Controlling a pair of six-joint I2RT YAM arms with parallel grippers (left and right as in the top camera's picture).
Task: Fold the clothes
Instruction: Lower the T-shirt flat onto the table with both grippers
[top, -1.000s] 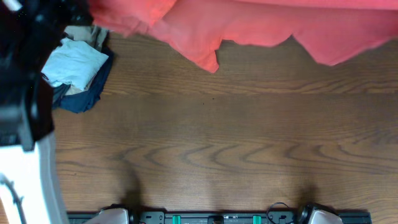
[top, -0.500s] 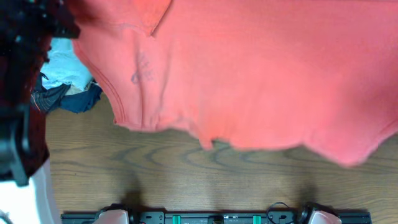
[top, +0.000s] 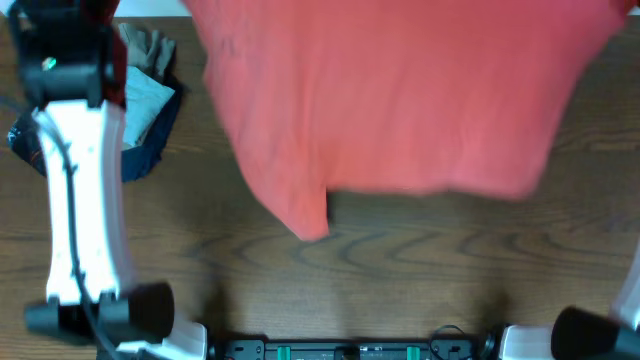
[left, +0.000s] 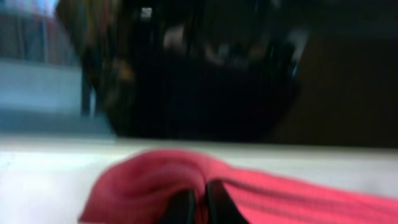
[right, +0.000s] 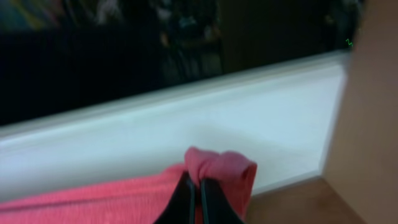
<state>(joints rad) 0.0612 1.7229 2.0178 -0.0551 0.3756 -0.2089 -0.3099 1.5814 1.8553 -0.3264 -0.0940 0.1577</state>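
The T-shirt is hanging in the air with one corner dangling (top: 302, 215). Both my grippers should move back toward the table's front (top: 400, 265) and lay the T-shirt flat before folding it.
The coral-red T-shirt (top: 400, 100) hangs spread out above the table in the overhead view, blurred, its lower edge over the table's middle and one corner dangling at the lower left. Its lettering and tag do not show. My left gripper (left: 200, 205) is shut on a bunched edge of the T-shirt (left: 149, 180). My right gripper (right: 198, 199) is shut on another bunched edge of the T-shirt (right: 224, 168). Both grippers are out of frame in the overhead view.
A heap of light-blue, tan and navy garments (top: 145, 100) lies at the back left, next to the left arm (top: 80, 180). The right arm's base (top: 600, 330) shows at the lower right. A white wall ledge (right: 186, 118) runs behind the table.
The T-shirt swept from the far edge down over the table, then drew back and narrowed. The left arm shifted at the left.
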